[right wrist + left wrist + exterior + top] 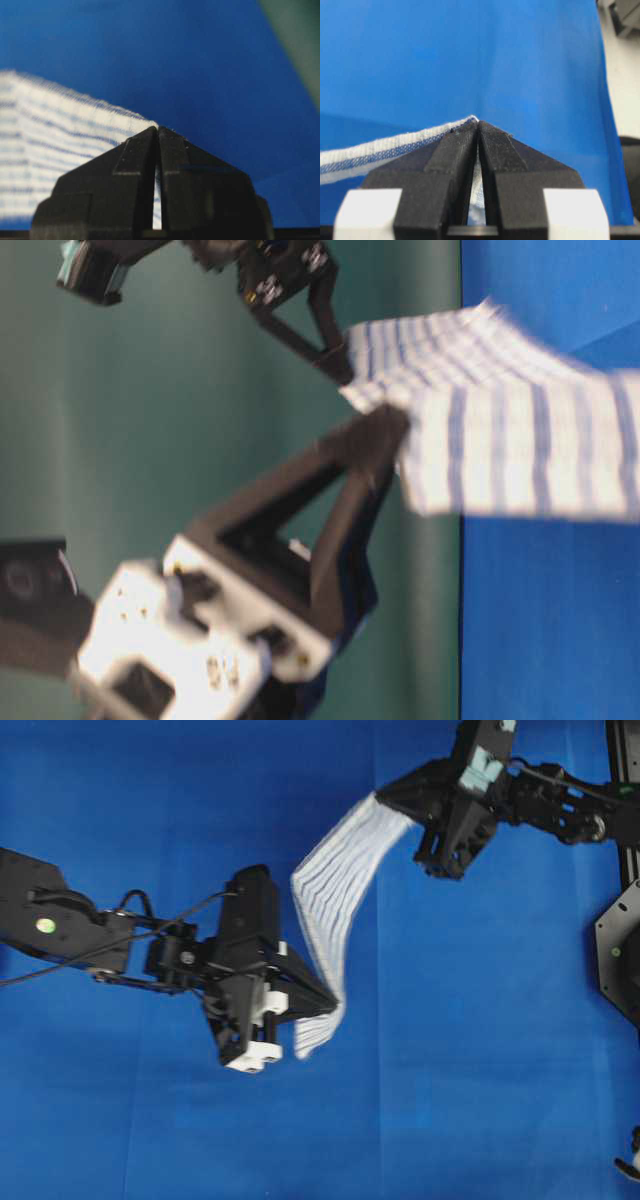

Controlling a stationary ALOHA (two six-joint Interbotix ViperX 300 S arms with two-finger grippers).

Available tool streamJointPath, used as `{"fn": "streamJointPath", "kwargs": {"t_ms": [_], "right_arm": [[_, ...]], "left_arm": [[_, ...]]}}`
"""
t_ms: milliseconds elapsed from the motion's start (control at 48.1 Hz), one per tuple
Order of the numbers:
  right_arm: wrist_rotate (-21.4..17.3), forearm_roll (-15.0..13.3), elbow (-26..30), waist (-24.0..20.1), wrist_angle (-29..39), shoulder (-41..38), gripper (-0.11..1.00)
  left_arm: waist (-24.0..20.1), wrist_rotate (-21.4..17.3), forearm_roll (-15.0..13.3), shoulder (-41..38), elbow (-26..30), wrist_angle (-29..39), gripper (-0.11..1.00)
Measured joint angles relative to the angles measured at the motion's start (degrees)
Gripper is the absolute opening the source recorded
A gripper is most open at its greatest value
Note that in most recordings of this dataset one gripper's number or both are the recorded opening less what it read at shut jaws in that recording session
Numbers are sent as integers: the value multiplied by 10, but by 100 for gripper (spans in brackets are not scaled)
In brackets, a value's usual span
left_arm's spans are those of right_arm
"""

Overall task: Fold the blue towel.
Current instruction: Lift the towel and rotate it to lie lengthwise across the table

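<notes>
The white towel with blue stripes runs at a slant in a bunched band (330,895) from my left gripper up to my right gripper. Next, I pull it straight and lay it flat (268,832) before I fold it.
The towel (335,885), white with thin blue stripes, hangs lifted above the table as a sagging band between both grippers. My left gripper (335,1007) is shut on its lower corner, the hem (380,150) running off to the left of the fingertips. My right gripper (385,795) is shut on the upper corner, the striped cloth (55,150) spreading to the left. In the table-level view the towel (520,430) is held up by both grippers, the left gripper (392,425) near and the right gripper (345,370) behind it.
A plain blue table covering (480,1050) lies under everything, with faint fold creases. Black hardware of the right arm's mount (620,930) stands at the right edge. A green wall (150,420) backs the scene.
</notes>
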State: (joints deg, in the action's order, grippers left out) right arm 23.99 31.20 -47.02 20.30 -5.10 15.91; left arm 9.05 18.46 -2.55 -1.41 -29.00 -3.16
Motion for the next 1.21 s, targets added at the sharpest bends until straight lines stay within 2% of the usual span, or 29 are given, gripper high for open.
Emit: {"fn": "streamJointPath", "kwargs": {"t_ms": [229, 624, 811, 1206], "right_arm": [[24, 0, 20, 26, 0, -3, 1], [43, -3, 22, 54, 4, -4, 1], [60, -4, 40, 56, 28, -25, 1], [71, -4, 143, 56, 94, -149, 1]], "left_arm": [[3, -5, 0, -40, 52, -27, 1], [3, -7, 0, -86, 80, -89, 1], [3, -7, 0, -94, 76, -110, 1], [4, -7, 0, -95, 4, -186, 1]]}}
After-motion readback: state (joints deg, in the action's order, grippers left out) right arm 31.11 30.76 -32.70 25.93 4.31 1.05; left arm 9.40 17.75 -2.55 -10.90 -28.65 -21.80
